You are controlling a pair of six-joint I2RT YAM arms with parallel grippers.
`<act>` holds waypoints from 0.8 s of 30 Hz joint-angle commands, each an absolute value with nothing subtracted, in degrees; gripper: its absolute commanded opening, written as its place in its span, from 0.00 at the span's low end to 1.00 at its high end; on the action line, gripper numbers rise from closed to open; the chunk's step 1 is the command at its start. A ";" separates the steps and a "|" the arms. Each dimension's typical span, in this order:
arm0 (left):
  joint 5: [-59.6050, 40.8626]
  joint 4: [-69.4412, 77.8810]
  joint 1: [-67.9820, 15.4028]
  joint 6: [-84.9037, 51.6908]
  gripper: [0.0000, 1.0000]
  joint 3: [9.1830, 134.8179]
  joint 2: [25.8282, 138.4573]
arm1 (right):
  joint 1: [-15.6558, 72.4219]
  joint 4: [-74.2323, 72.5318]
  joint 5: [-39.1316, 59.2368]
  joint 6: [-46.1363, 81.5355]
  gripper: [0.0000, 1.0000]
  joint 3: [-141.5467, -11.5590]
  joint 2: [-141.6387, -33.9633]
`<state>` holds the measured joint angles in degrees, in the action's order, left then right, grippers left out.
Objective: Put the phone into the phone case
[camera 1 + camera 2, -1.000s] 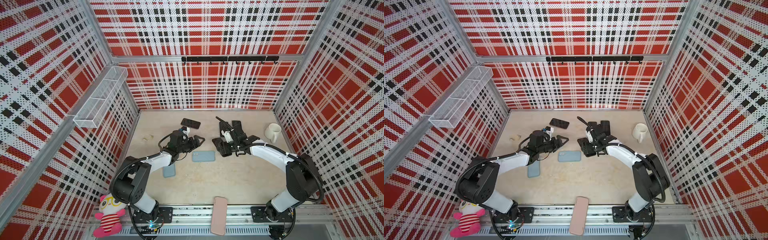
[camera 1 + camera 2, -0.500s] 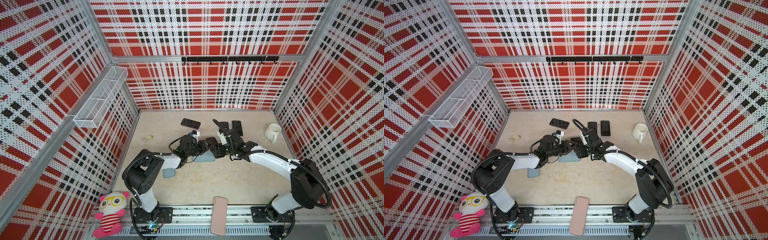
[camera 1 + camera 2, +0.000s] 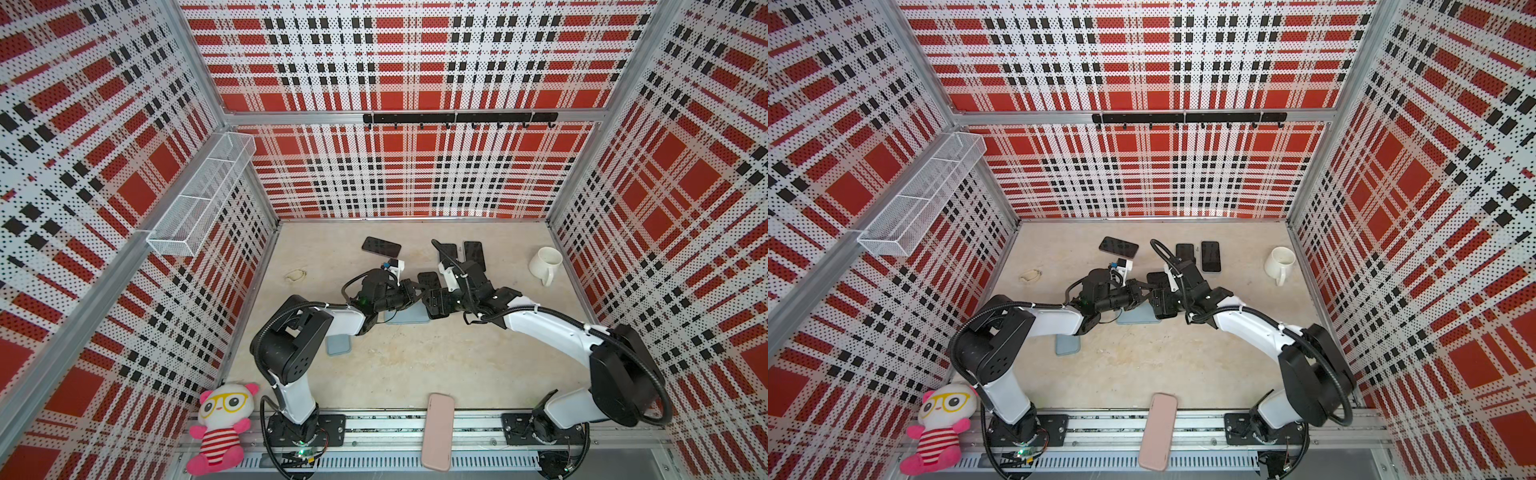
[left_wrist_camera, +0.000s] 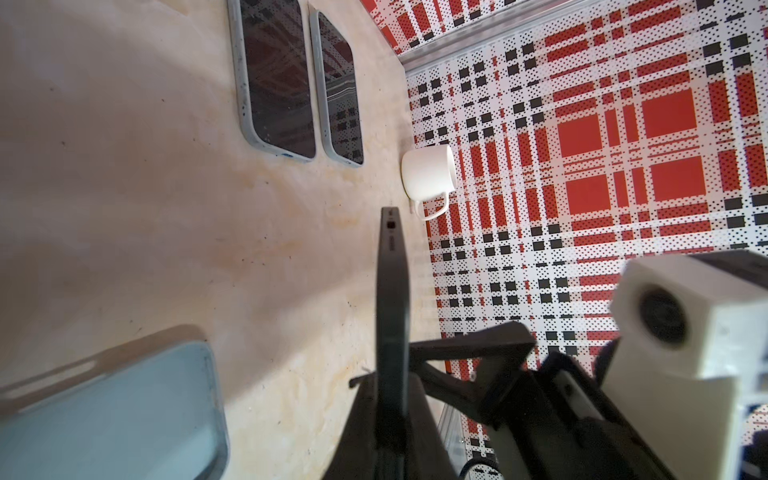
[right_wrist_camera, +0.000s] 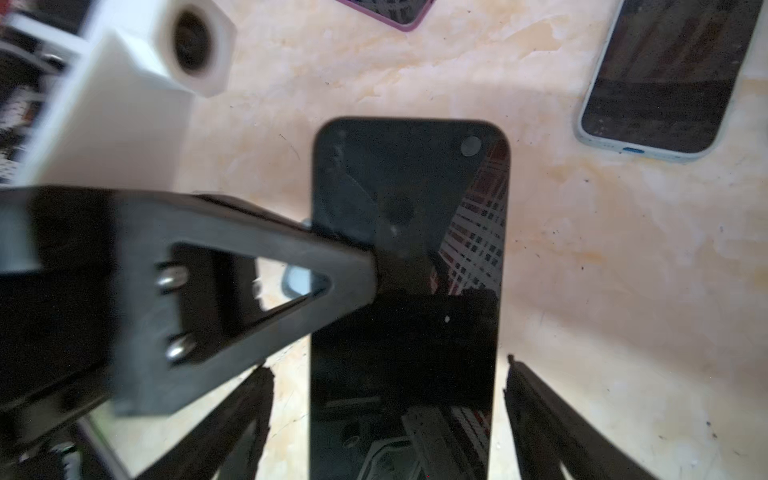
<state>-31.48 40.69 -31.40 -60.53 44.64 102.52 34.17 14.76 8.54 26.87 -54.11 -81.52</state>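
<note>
My left gripper should lift the phone (image 3: 429, 281) clear and pass it to my right gripper for turning, because the black phone points across the light blue phone case (image 3: 406, 316).
A black phone (image 3: 430, 281) (image 3: 1158, 279) hangs in the air between both arms, above the light blue phone case (image 3: 405, 318) (image 3: 1138, 318) lying on the table. My left gripper (image 3: 417, 293) (image 4: 390, 399) is shut on the phone (image 4: 392, 291), which shows edge-on in the left wrist view, with the case (image 4: 104, 415) off to one side. My right gripper (image 3: 432, 305) (image 5: 388, 365) is open. Its fingers (image 5: 540, 407) stand on either side of the phone (image 5: 407, 332) with a gap on each side. One left finger (image 5: 270, 266) presses on the phone's glass.
Three cased phones lie at the back: one (image 3: 381, 247) to the left, two (image 3: 473, 254) side by side. A white mug (image 3: 545, 262) stands at the right wall. A second blue-grey case (image 3: 338, 345) lies under the left arm. A pink case (image 3: 437, 436) and a plush toy (image 3: 218, 428) sit by the front rail.
Both arms came together over the blue case. The left gripper closed on the phone that the right gripper carried, and the right gripper's jaws spread off it.
</note>
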 commanded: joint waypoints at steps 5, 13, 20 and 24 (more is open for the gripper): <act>-40.07 31.78 -27.70 -47.11 0.00 53.91 105.45 | 18.14 18.37 27.85 17.60 0.89 -53.04 -72.08; -48.74 8.85 -28.52 -27.41 0.00 66.66 108.11 | 5.68 14.94 57.60 14.42 0.68 -53.70 -78.68; -51.76 5.95 -29.91 -25.27 0.00 69.17 105.89 | 5.46 14.15 63.41 11.95 0.67 -55.84 -85.22; -52.12 6.01 -31.04 -25.20 0.00 69.65 104.39 | 5.49 12.72 65.05 12.06 0.68 -56.90 -87.89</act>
